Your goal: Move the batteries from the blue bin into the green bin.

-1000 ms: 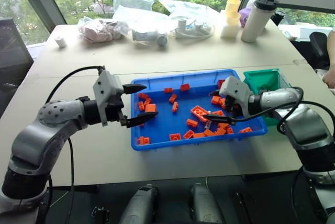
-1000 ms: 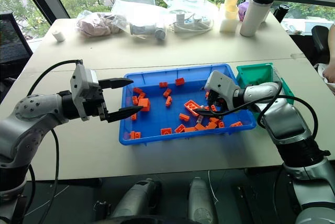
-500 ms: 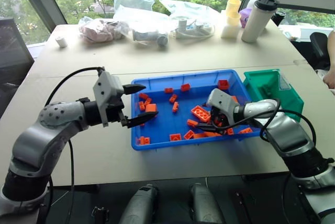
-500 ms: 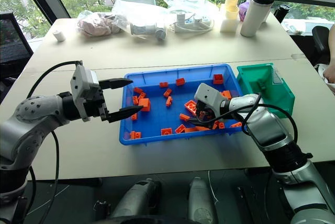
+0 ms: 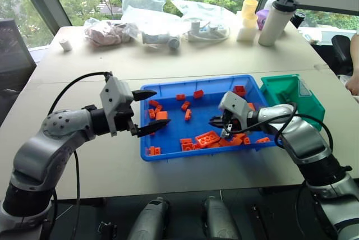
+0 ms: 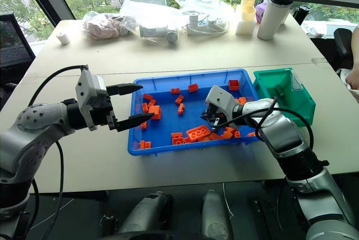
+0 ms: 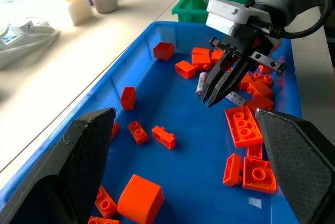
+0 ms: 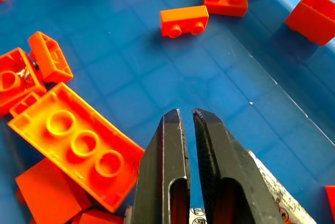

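Observation:
The batteries [image 7: 202, 84] have my closed, empty right gripper beside them, so it should lift clear, open and come down around the battery nearer the large flat orange brick.
The blue bin [image 5: 174, 130] lies in the middle of the table with orange bricks scattered over its floor. Two silver batteries [image 7: 201, 83] [image 7: 235, 98] lie on that floor at the bin's right end. My right gripper [image 7: 211, 97] points down between them, shut with nothing between its fingers [image 8: 212, 150]. One battery [image 8: 273, 188] lies right beside those fingers. Over the bin's left rim my left gripper [image 5: 162, 107] hangs open and holds nothing. The green bin [image 5: 289, 91] stands against the blue bin's right end.
A large flat orange brick [image 5: 205, 138] lies near the blue bin's front wall, left of my right gripper. Plastic bags, yellow cups [image 5: 248, 10] and a white tumbler [image 5: 276, 20] line the table's far side. A person's hand [image 5: 353, 83] rests at the right edge.
My right gripper has gone from open to shut and has shifted left and lower in the blue bin. The flat orange brick has slid toward the front wall. The left arm kept still.

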